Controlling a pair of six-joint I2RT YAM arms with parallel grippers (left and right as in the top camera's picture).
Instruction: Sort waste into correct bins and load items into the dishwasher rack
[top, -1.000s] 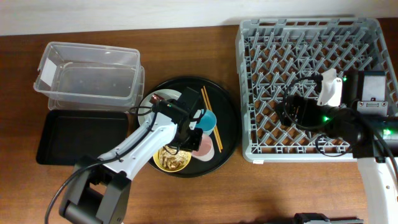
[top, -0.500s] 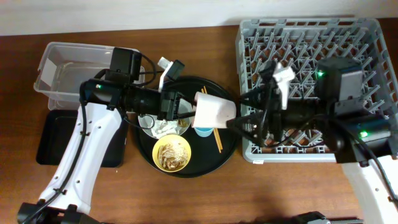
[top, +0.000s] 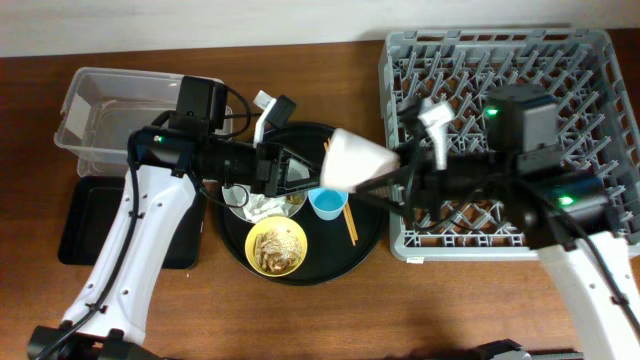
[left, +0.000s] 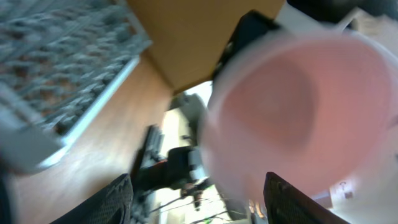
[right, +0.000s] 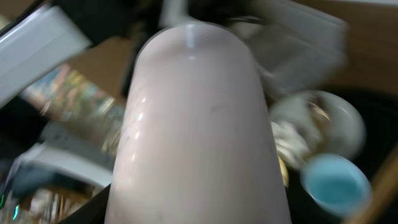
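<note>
The pink cup's opening (top: 340, 160) points toward my left gripper, away from the dishwasher rack, so my right gripper should flip it opening down into the rack's near corner (top: 424, 226).
The pink cup (top: 355, 160) hangs on its side above the round black tray's far edge, and my right gripper (top: 385, 185) is shut on it; in the right wrist view the cup (right: 199, 124) fills the space between the fingers of that gripper (right: 199, 202). My left gripper (top: 298, 170) is open just left of the cup. Its wrist view looks into the cup's mouth (left: 305, 118), and the gripper (left: 200, 186) has its fingers spread apart. On the tray lie the light blue cup (top: 326, 203), the yellow bowl (top: 277, 245) with noodle scraps, the grey plate (top: 262, 200) with tissue, and the chopsticks (top: 348, 222).
The dishwasher rack (top: 500, 60) fills the right side. The clear tub (top: 120, 120) stands at the far left, with the shallow black tray (top: 90, 225) in front of it. The round black tray (top: 365, 240) lies between them and the rack.
The pink cup has passed from my left gripper to my right. The left jaws opened and the right jaws closed on the cup, which was lifted well above the tray.
</note>
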